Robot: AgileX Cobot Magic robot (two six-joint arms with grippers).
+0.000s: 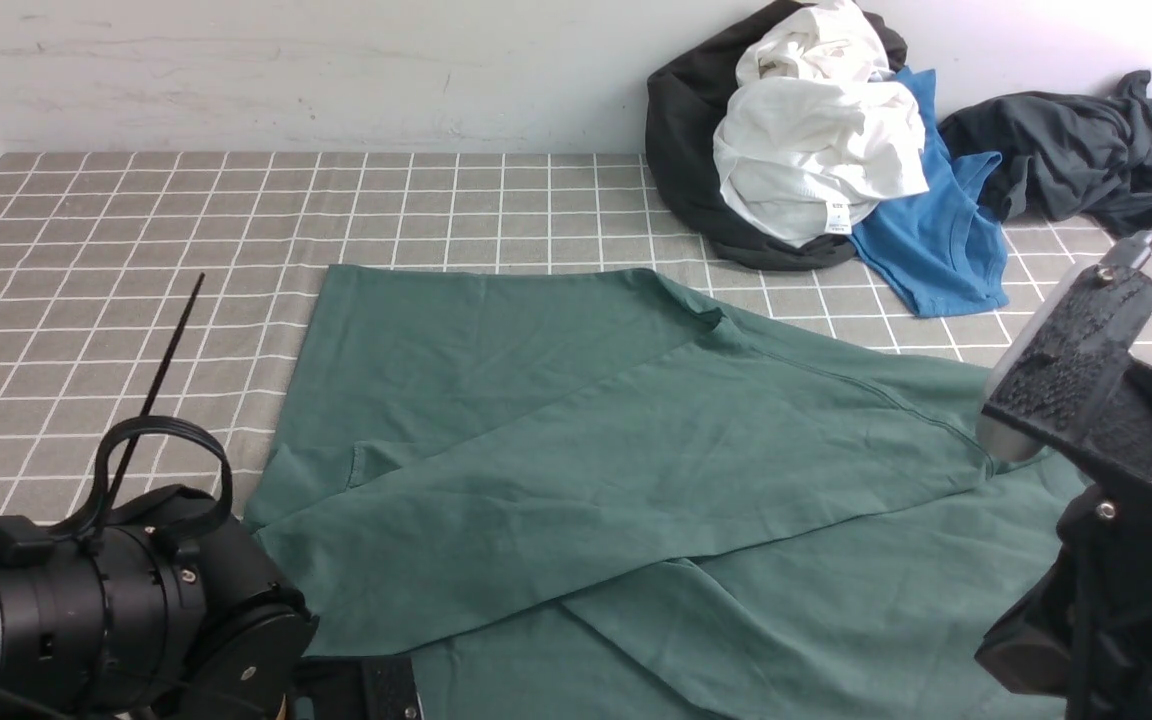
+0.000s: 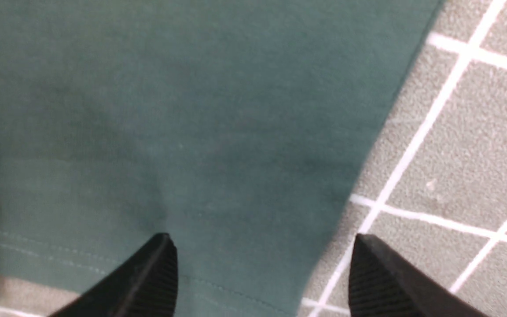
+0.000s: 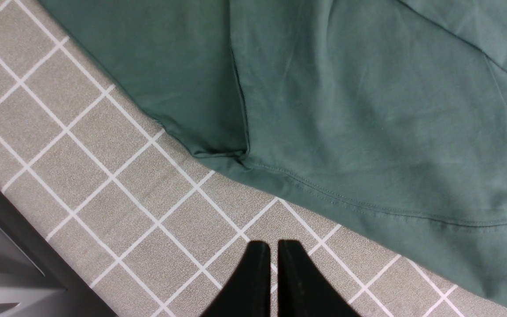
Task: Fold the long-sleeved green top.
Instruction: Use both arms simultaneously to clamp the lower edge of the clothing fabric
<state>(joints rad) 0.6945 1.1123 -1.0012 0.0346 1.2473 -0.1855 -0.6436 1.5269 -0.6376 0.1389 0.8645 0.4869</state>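
I will fold the near half of the top [image 1: 860, 612] over, and that half will cover the folded sleeve [image 1: 644, 480], because the sleeve lies flat across the body.
The green long-sleeved top [image 1: 556, 450] lies spread over the checked tablecloth, with one long sleeve folded slantwise across the body. In the left wrist view my left gripper [image 2: 262, 248] is open just above a stitched hem corner of the top [image 2: 192, 132]. One fingertip [image 2: 161, 264] is over the green cloth and the other is over the tablecloth; nothing is held. In the right wrist view my right gripper [image 3: 273, 248] is shut and empty over bare tablecloth, a short way from a seamed edge of the top [image 3: 368, 110]. Neck, tag and logo are hidden.
A heap of clothes lies at the back right by the wall: a white garment [image 1: 816, 150] on a black one [image 1: 686, 150], a blue tee [image 1: 936, 240] and a dark grey garment [image 1: 1076, 150]. The left arm [image 1: 116, 600] and right arm [image 1: 1086, 400] fill the near corners. The table's edge [image 3: 24, 246] runs close to the right gripper.
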